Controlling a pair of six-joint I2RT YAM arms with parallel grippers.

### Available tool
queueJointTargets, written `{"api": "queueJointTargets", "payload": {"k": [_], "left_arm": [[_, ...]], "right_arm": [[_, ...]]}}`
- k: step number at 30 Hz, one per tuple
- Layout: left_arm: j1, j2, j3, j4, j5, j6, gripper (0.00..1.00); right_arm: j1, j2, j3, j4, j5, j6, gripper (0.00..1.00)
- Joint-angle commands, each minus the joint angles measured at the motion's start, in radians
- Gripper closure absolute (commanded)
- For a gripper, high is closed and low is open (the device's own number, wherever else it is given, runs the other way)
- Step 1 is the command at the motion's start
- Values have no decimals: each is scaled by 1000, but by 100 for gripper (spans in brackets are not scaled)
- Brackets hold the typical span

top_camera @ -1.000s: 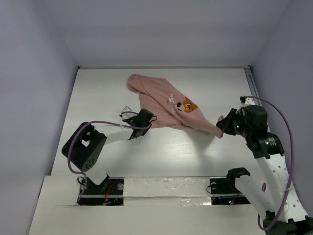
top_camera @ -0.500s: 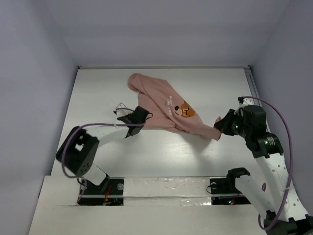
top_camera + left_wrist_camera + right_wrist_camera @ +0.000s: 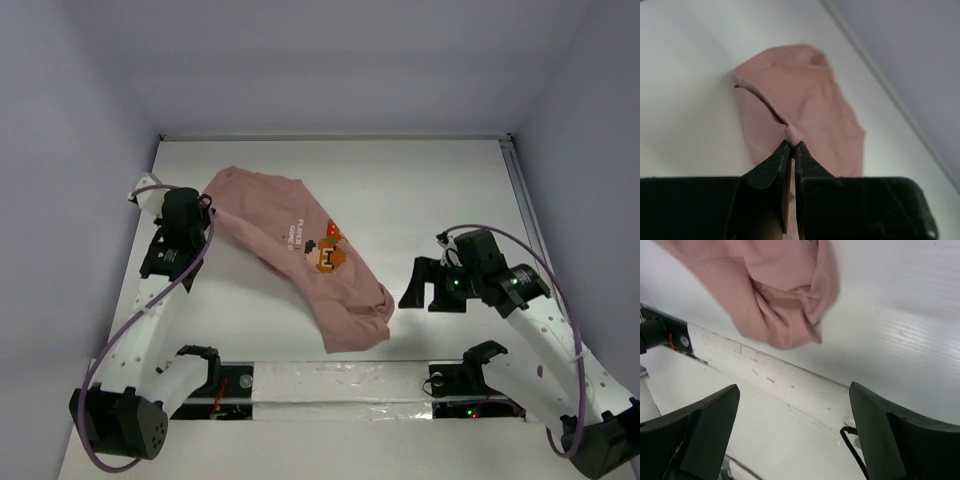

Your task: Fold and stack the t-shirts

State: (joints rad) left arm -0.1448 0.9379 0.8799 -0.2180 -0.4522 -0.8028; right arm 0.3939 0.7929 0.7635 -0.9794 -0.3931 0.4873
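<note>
My left gripper alone is holding the t-shirt, and its lower end (image 3: 352,322) lies bunched and free. Next, my right gripper takes that end's corner (image 3: 386,336) before both grippers lift.
A dusty-pink t-shirt (image 3: 300,250) lies stretched diagonally across the table, from the far left down to the near middle, its orange-and-brown chest graphic (image 3: 330,255) facing up. My left gripper (image 3: 197,212) is shut on the shirt's upper-left edge; in the left wrist view a small ribbed fold of pink fabric (image 3: 794,133) is pinched between the closed fingers (image 3: 793,146). My right gripper (image 3: 422,290) stands wide open, a short way right of the shirt's bunched lower end (image 3: 785,315), with nothing between its fingers (image 3: 795,390).
A raised white strip (image 3: 340,385) runs along the table's near edge, with an arm base at each end of it. Grey walls close in the table on the left, right and back. A purple cable (image 3: 545,270) loops along the right arm.
The left gripper pulled the shirt's edge up and left to the far-left side. The right gripper let go of the other end and opened wide; the shirt now lies stretched diagonally.
</note>
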Motion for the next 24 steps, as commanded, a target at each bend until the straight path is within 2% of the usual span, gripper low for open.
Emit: {"api": "queueJointTargets", "payload": {"k": [1, 3, 4, 5, 8, 12, 15, 16, 18, 19, 20, 24], "left_arm": [[50, 13, -56, -12, 99, 68, 100], [97, 4, -74, -3, 124, 80, 100], [115, -1, -79, -1, 159, 86, 100], [131, -5, -87, 9, 174, 103, 100], [177, -8, -101, 25, 227, 131, 100], [186, 1, -119, 37, 276, 142, 100], [186, 7, -137, 60, 302, 146, 100], [186, 13, -139, 66, 313, 148, 100], [186, 33, -140, 77, 320, 151, 100], [186, 41, -140, 81, 328, 154, 100], [186, 51, -137, 91, 330, 160, 100], [186, 119, -125, 126, 328, 180, 100]], "right_arm": [[6, 19, 93, 23, 71, 9, 6], [6, 32, 30, 92, 50, 69, 12], [6, 48, -21, 199, 19, 123, 14], [6, 54, -121, 250, -1, 146, 14], [6, 121, -228, 431, 72, 178, 14], [45, 340, -224, 605, 34, 197, 12], [45, 409, -225, 758, 72, 226, 20], [45, 439, -219, 781, 73, 235, 41], [45, 536, -196, 824, 80, 235, 56], [45, 564, -163, 859, 94, 231, 82], [45, 590, -136, 870, 159, 226, 91], [45, 748, 99, 906, 339, 182, 100]]}}
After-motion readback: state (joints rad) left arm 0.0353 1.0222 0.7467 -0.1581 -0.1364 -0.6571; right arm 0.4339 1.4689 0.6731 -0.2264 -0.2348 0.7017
